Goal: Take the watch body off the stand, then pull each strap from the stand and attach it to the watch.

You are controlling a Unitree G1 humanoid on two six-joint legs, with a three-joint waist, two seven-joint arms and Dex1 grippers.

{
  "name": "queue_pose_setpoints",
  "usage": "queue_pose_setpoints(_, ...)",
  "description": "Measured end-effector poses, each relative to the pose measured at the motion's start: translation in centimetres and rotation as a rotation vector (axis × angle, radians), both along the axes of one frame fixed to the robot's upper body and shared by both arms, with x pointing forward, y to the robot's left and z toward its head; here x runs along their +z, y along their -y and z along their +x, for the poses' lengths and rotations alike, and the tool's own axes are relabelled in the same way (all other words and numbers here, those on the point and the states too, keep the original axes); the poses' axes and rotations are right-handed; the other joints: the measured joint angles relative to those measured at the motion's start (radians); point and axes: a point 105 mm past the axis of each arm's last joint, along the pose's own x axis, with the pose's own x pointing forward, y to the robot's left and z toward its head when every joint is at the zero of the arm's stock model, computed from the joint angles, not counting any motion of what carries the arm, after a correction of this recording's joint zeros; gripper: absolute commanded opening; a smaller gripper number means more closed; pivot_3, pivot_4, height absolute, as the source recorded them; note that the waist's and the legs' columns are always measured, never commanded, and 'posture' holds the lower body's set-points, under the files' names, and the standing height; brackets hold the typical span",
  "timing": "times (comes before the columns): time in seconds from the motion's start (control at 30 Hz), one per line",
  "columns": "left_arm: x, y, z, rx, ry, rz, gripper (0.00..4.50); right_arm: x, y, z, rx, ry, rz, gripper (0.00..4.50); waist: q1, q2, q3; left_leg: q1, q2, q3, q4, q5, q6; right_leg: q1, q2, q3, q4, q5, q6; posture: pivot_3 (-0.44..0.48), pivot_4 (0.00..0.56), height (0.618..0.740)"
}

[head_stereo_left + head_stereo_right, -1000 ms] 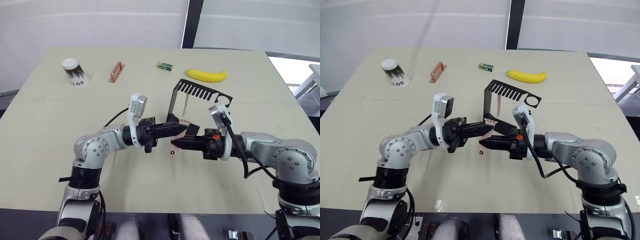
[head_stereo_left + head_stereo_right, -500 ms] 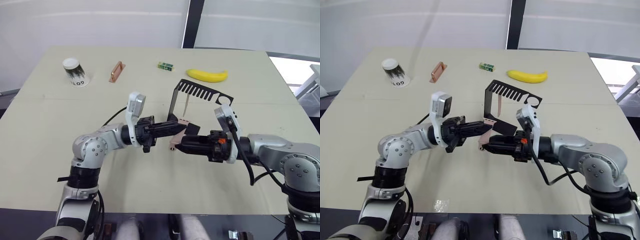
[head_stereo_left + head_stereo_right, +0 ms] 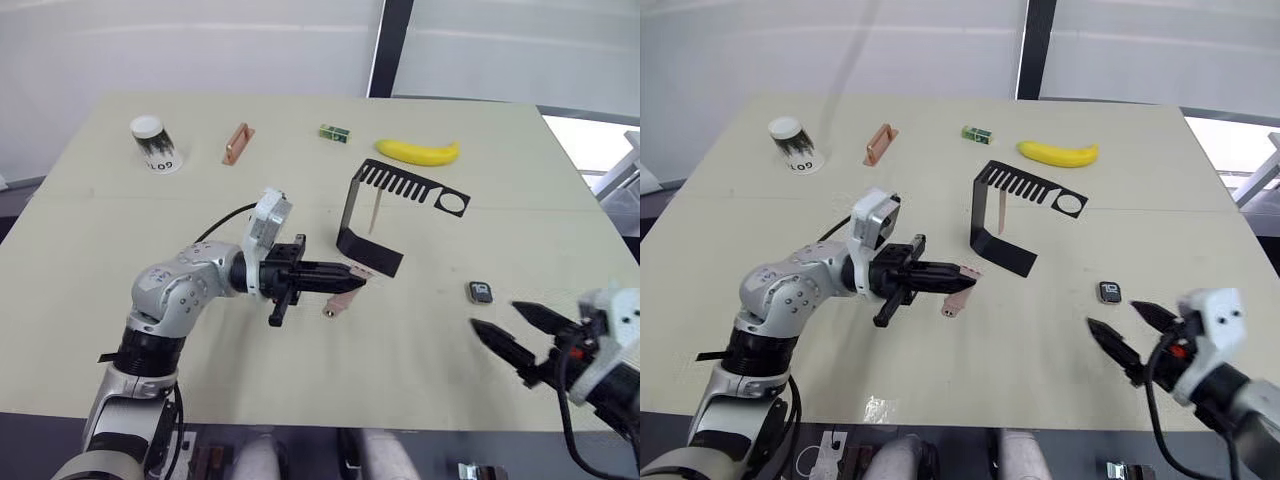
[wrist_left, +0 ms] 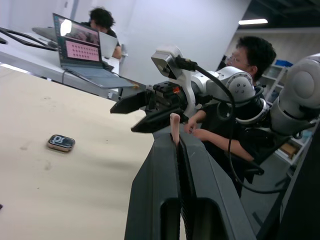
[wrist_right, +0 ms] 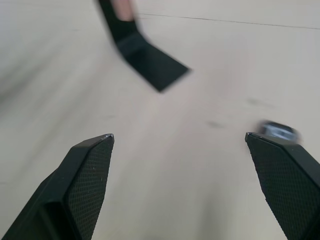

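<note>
The pink strap's end (image 3: 362, 271) sticks out past the fingers of my left gripper. So the strap (image 3: 341, 301) should slide sideways into the edge of the watch body when I push it.
The black stand (image 3: 392, 205) stands mid-table with one pink strap (image 3: 373, 214) hanging from its toothed arm. My left gripper (image 3: 352, 277) sits just in front of the stand's base, shut on the other pink strap (image 3: 957, 296), whose end hangs above the table. In the left wrist view that strap (image 4: 174, 124) pokes up between the closed fingers. The watch body (image 3: 481, 292) lies flat on the table to the right of the stand. My right gripper (image 3: 497, 319) hovers near the table's front right edge, open and empty, just short of the watch body (image 5: 277, 131).
Along the far side stand an upside-down paper cup (image 3: 155, 145), a copper bar (image 3: 235, 142), a small green block (image 3: 334, 132) and a banana (image 3: 418, 151). In the left wrist view, people (image 4: 247, 75) sit beyond the table with a laptop (image 4: 82, 50).
My right gripper has pulled back from the stand toward the front right and opened. The watch body now lies on the table. The left gripper keeps its strap and has shifted slightly toward the front left.
</note>
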Motion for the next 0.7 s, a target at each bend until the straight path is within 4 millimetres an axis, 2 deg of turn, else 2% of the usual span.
queue_pose_setpoints(0.07, -0.2, 0.3, 0.0, -0.025, 0.027, 0.01, 0.0, -0.4, 1.2, -1.3, -0.084, -0.011, -0.015, 4.46, -0.003, 0.001, 0.0, 0.0, 0.0, 0.001, -0.001, 0.0, -0.001, 0.0, 0.0, 0.001, 0.001, 0.0, 0.0, 0.0, 0.15, 0.74)
queue_pose_setpoints(0.17, -0.4, 0.2, 0.2, -0.028, 0.062, 0.018, 0.0, -0.8, 1.5, -2.6, -0.129, -0.028, -0.027, 4.46, -0.007, 0.001, 0.0, 0.0, 0.0, 0.001, -0.003, 0.001, -0.002, 0.001, 0.001, 0.001, 0.002, -0.001, -0.001, 0.0, 0.15, 0.74)
queue_pose_setpoints(0.3, -0.7, 0.4, -0.1, -0.052, 0.095, 0.031, 0.0, -1.5, 1.4, -2.7, -0.171, -0.028, -0.024, 4.46, -0.006, 0.001, 0.0, 0.001, 0.0, 0.001, -0.002, 0.001, -0.001, 0.0, 0.001, 0.001, 0.001, -0.001, -0.001, 0.0, 0.15, 0.74)
queue_pose_setpoints(0.4, -0.9, 0.4, 0.0, -0.041, 0.111, 0.036, 0.0, -2.0, 0.2, -1.2, -0.154, -0.011, -0.017, 4.46, -0.007, 0.001, 0.0, 0.001, 0.0, 0.001, -0.002, 0.001, -0.001, 0.0, 0.0, 0.002, 0.001, -0.001, -0.001, 0.0, 0.15, 0.74)
queue_pose_setpoints(0.5, -1.2, 0.3, 0.3, -0.017, 0.123, 0.04, 0.0, -2.5, -1.0, 1.1, -0.139, 0.016, -0.014, 4.46, -0.006, 0.001, 0.0, 0.001, 0.0, 0.0, -0.002, 0.001, -0.001, -0.001, 0.001, 0.001, 0.001, -0.001, -0.001, 0.0, 0.15, 0.74)
queue_pose_setpoints(0.7, -1.5, 0.1, 0.6, 0.022, 0.145, 0.05, 0.0, -4.4, -1.4, 5.2, -0.196, 0.007, -0.026, 4.46, -0.001, 0.002, 0.0, 0.0, -0.001, 0.0, -0.001, 0.001, 0.0, -0.002, 0.0, 0.001, 0.001, -0.001, -0.001, 0.0, 0.15, 0.74)
